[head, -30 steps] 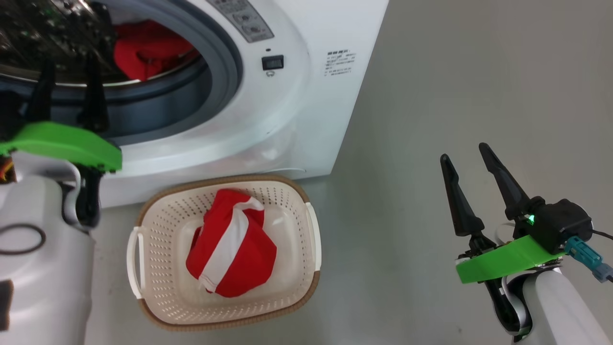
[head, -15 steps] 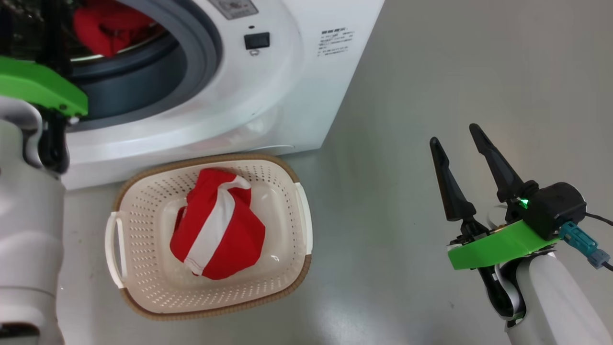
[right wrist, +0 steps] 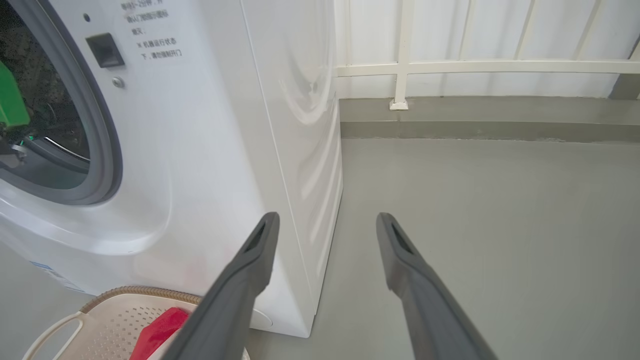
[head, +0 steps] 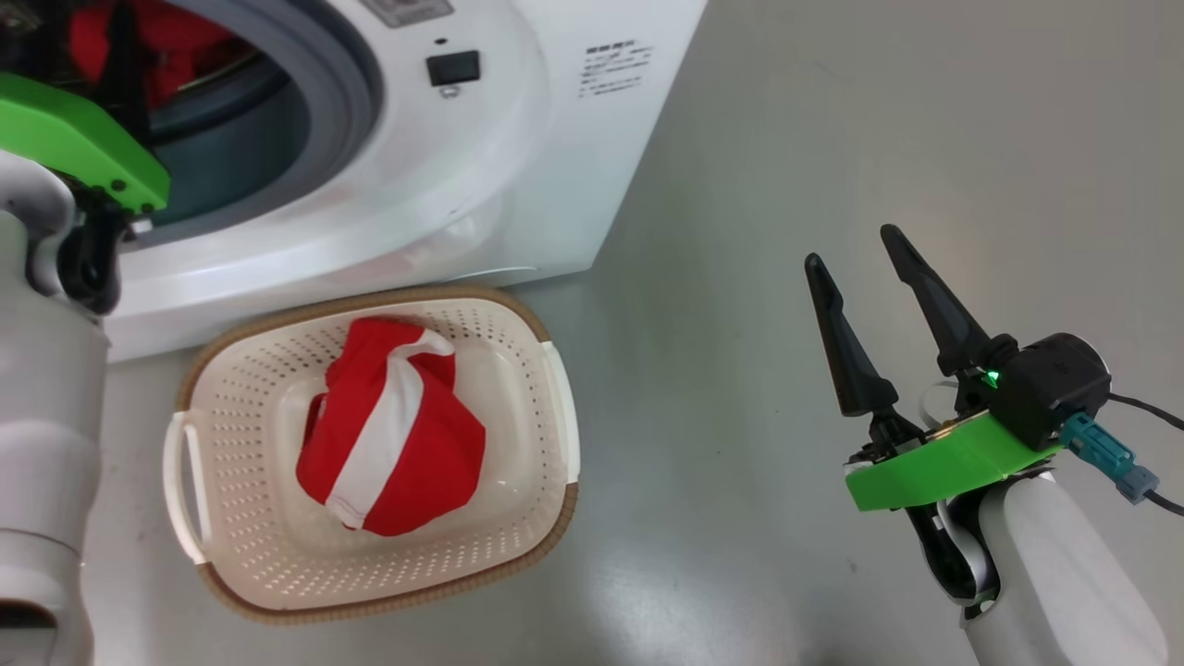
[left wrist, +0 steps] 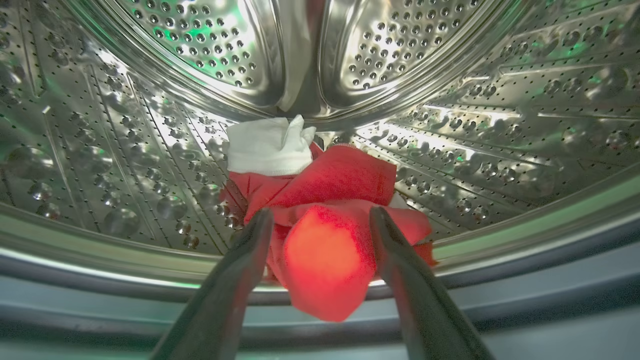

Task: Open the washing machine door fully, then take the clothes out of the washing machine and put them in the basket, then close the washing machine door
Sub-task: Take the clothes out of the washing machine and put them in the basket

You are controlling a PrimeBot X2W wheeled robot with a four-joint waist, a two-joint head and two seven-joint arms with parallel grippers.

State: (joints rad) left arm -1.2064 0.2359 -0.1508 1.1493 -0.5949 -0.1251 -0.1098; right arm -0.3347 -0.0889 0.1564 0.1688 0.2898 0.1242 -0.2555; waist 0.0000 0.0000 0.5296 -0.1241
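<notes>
The white end [left wrist: 262,147] meets the red folds, so the red and white clothes [left wrist: 328,255] will come out together when I lift, leaving the drum empty.
The washing machine [head: 518,166] stands open at the upper left; its door is out of view. My left gripper [left wrist: 320,215] reaches into the steel drum [left wrist: 150,125], open, with its fingers either side of a fold of the red and white clothes [left wrist: 325,190] lying on the drum floor. Another red and white garment [head: 388,435] lies in the cream basket [head: 435,298] on the floor before the machine. Over the bare floor to the right of the basket, my right gripper [head: 852,248] hangs open and holds nothing.
The grey rubber ring [head: 342,83] frames the drum mouth around my left arm's green mount [head: 74,134]. Grey floor [head: 832,111] stretches to the right of the machine. A white railing [right wrist: 450,65] and a low kerb close it off behind.
The head camera has shifted, so the whole scene sits further left and up. My left arm has gone deeper into the drum. The right gripper stays open.
</notes>
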